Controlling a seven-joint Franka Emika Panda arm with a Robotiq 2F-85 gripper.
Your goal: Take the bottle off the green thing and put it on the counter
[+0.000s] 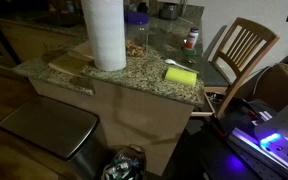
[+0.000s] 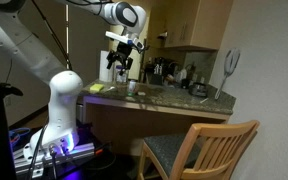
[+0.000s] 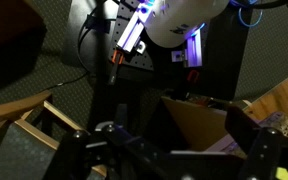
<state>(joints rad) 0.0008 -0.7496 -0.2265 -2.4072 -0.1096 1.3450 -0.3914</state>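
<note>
I should swing my gripper over the counter and above the bottle before I lower it, since it faces the floor beside my base, off the counter's edge.
The small pale bottle with a white cap and red label stands upright near the far right edge of the speckled granite counter. It also shows in an exterior view as a small shape. A green thing under it is too small and dark to make out. My gripper hangs out past the counter's edge, well away from the bottle, and does not touch it. Its fingers are spread and hold nothing. In the wrist view the open fingers frame the counter's side; the bottle is out of view there.
A tall white paper roll stands mid-counter beside a wooden board. A yellow pad lies near the counter's edge. A wooden chair stands close by. A metal bin and a black bag sit on the floor. Jars line the back.
</note>
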